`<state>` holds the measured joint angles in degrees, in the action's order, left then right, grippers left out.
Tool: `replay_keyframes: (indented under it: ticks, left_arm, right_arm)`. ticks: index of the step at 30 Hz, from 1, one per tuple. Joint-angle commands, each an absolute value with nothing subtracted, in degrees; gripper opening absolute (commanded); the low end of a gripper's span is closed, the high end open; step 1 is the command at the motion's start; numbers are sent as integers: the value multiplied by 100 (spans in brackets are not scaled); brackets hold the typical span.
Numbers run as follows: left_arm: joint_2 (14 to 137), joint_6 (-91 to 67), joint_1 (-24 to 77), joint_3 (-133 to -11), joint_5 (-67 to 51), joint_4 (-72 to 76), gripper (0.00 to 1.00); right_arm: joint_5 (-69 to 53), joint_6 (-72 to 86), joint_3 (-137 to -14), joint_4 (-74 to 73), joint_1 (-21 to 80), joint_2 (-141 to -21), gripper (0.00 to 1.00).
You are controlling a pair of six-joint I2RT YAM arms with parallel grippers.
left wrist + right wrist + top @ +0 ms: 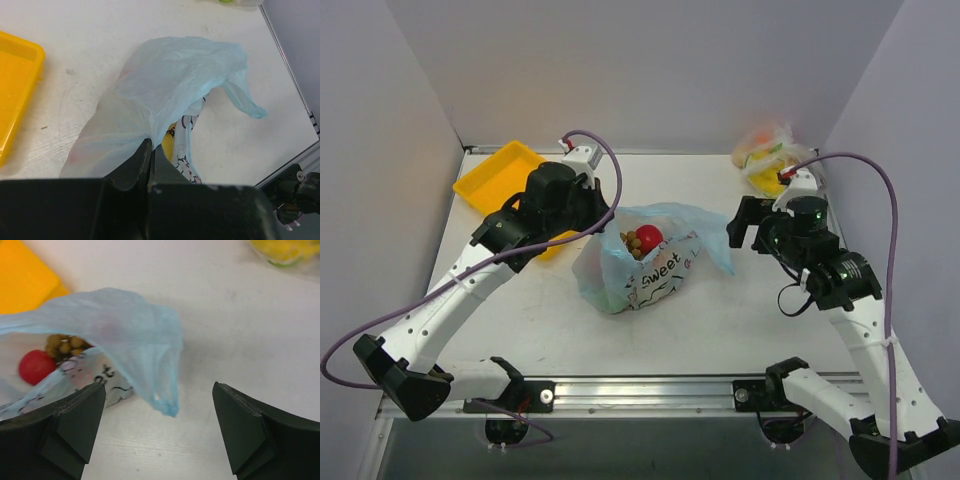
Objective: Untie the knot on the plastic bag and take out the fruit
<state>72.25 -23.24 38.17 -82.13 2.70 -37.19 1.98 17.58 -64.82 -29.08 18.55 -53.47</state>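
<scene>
The bag's opening (642,238) droops over the fruit and one handle is loose, so my right gripper should draw that loose handle (721,250) wide before my left gripper goes in.
The light blue plastic bag (645,262) with "Sweet" lettering lies mid-table with its mouth open; no knot shows. Inside I see a red apple (649,237) and a brown bunch of small round fruit (632,242); both also show in the right wrist view, the apple (36,366) and the bunch (64,344). A yellow fruit (167,142) peeks out in the left wrist view. My left gripper (150,146) is shut on the bag's left edge (145,125). My right gripper (159,400) is open, just right of the bag's loose handle loop (165,402).
A yellow tray (505,180) sits at the back left, under my left arm. A clear bag with yellow-orange contents (765,155) lies at the back right. White walls close in the table on three sides.
</scene>
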Motion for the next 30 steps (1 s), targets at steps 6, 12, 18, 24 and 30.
replay_keyframes:
  ticks: [6, 12, 18, 24, 30]
  left_arm:
    - [7234, -2417, 3823, -8420, -229, -3155, 0]
    - [6953, -2338, 3814, -8183, -132, -3199, 0]
    - [6689, -2338, 3814, -7867, -140, -3278, 0]
    - [6206, -2128, 3814, -7437, -97, -3453, 0]
    - [5600, -1995, 3797, -6848, 316, -3718, 0]
  right_arm:
    - [-379, 310, -7330, -2997, 3101, -5949, 100]
    - [-255, -456, -7523, -2620, 3480, -6995, 100]
    - [-151, -861, -7479, -1820, 3612, -7865, 100]
    - [615, -941, -7567, -1178, 3340, -8752, 100]
    - [774, -265, -7445, -1195, 2525, -8860, 48]
